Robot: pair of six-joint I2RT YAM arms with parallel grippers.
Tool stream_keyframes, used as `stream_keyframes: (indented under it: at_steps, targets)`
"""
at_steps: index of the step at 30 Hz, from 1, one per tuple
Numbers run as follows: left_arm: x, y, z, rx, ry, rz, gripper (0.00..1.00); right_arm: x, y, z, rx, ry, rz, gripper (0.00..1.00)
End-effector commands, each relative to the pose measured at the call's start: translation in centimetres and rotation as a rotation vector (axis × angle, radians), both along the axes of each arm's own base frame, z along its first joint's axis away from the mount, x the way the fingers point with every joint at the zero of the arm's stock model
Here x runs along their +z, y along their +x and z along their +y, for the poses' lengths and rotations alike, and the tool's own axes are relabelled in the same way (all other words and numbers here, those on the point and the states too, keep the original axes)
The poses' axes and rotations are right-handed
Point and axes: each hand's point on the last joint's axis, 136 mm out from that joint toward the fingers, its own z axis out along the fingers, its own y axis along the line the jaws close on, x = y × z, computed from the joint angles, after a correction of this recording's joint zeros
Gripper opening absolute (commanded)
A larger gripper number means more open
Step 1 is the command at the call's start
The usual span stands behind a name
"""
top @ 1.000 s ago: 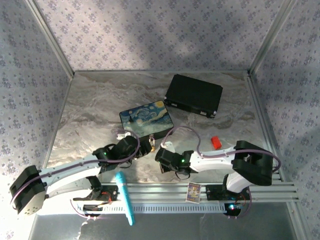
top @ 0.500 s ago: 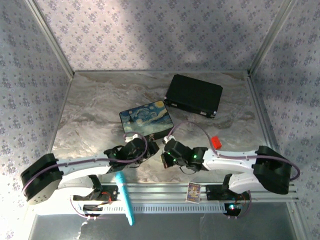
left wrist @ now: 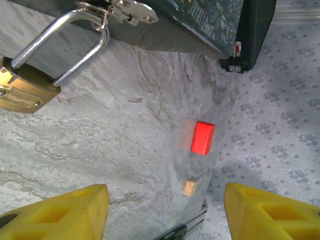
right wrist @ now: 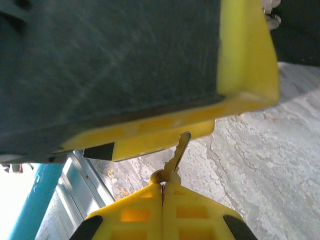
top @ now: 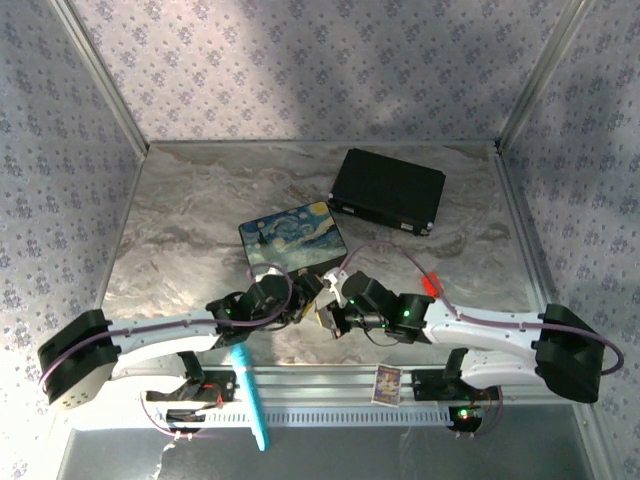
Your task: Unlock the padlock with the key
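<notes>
The key's blade (right wrist: 176,159) is tilted in the robot's right gripper, so the left gripper should pinch the blade's tip (right wrist: 185,138) to straighten the key before the padlock is unlocked.
In the left wrist view the brass padlock (left wrist: 21,93) hangs at the upper left. Its silver shackle (left wrist: 60,45) is looped through the hasp (left wrist: 125,9) of the painted box (top: 293,240). My left gripper (left wrist: 165,200) is open, its yellow fingers (left wrist: 65,212) wide apart with nothing between them, and the padlock lies beyond them. My right gripper (right wrist: 162,186) is shut on the key (right wrist: 176,154), whose silvery blade sticks up and touches or nearly touches a yellow finger of the left gripper (right wrist: 165,130). From above, the left gripper (top: 304,291) and right gripper (top: 331,317) meet just in front of the box.
A red block (left wrist: 202,137) and a pale tan cube (left wrist: 189,187) lie on the marble table to the right. A black case (top: 387,190) sits at the back right. A thick teal tube (top: 250,395) and a small card (top: 386,382) rest on the front rail.
The right arm has risen, bringing its gripper up against the left gripper in front of the painted box. The left gripper has shifted right.
</notes>
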Motion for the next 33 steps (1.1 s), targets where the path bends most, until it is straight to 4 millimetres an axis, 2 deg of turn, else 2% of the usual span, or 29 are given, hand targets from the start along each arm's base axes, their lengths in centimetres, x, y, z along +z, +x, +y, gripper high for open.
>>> stream_keyframes:
  at_steps: [1, 4, 6, 9, 12, 15, 18, 21, 22, 23, 25, 27, 30, 33]
  targets:
    - [0.9, -0.3, -0.3, -0.003, -0.044, 0.007, 0.53, 0.6, 0.1, -0.4, 0.013, 0.019, -0.027, 0.00]
    - [0.9, -0.5, -0.4, -0.015, -0.038, 0.004, 0.41, 0.9, 0.3, -0.8, 0.003, 0.027, -0.029, 0.00]
    - [0.7, -0.5, -0.3, -0.016, -0.024, 0.006, 0.29, 1.0, 0.4, -1.0, 0.001, 0.022, -0.033, 0.00]
    - [0.6, -0.6, -0.2, -0.024, -0.014, 0.004, 0.24, 1.0, 0.3, -1.2, -0.002, 0.023, -0.031, 0.00]
    - [0.5, -0.7, -0.4, -0.041, -0.002, -0.001, 0.10, 1.0, 0.3, -1.3, -0.001, 0.022, -0.029, 0.00]
    - [0.6, -0.8, -0.4, -0.049, 0.006, -0.002, 0.07, 0.7, 0.3, -1.5, -0.004, 0.014, -0.025, 0.00]
    - [0.5, -0.8, -0.2, -0.045, 0.015, -0.003, 0.00, 0.6, 0.4, -1.5, -0.008, 0.009, -0.026, 0.00]
    - [0.9, -0.8, -0.2, -0.051, 0.014, -0.020, 0.00, 0.6, 0.7, -1.5, -0.023, 0.008, -0.029, 0.00]
    - [1.1, -0.7, -0.2, -0.055, 0.011, -0.029, 0.00, 0.6, 0.8, -1.5, -0.029, 0.011, -0.030, 0.05]
    - [1.2, -0.7, -0.3, -0.059, 0.009, -0.037, 0.00, 0.7, 0.9, -1.5, -0.034, 0.015, -0.030, 0.16]
    - [1.9, -0.5, -0.2, -0.060, 0.004, -0.081, 0.00, 1.1, 1.2, -1.5, -0.058, 0.049, -0.021, 0.61]
    - [2.4, 0.0, 0.1, -0.051, 0.015, -0.131, 0.00, 1.8, 1.9, -1.8, -0.108, 0.106, -0.009, 0.99]
    - [3.4, 0.8, 0.7, -0.031, 0.045, -0.213, 0.00, 3.3, 3.0, -2.6, -0.172, 0.214, 0.005, 0.99]
    - [5.0, 1.6, 0.6, -0.038, 0.015, -0.312, 0.00, 5.3, 3.6, -3.0, -0.167, 0.370, 0.033, 0.97]
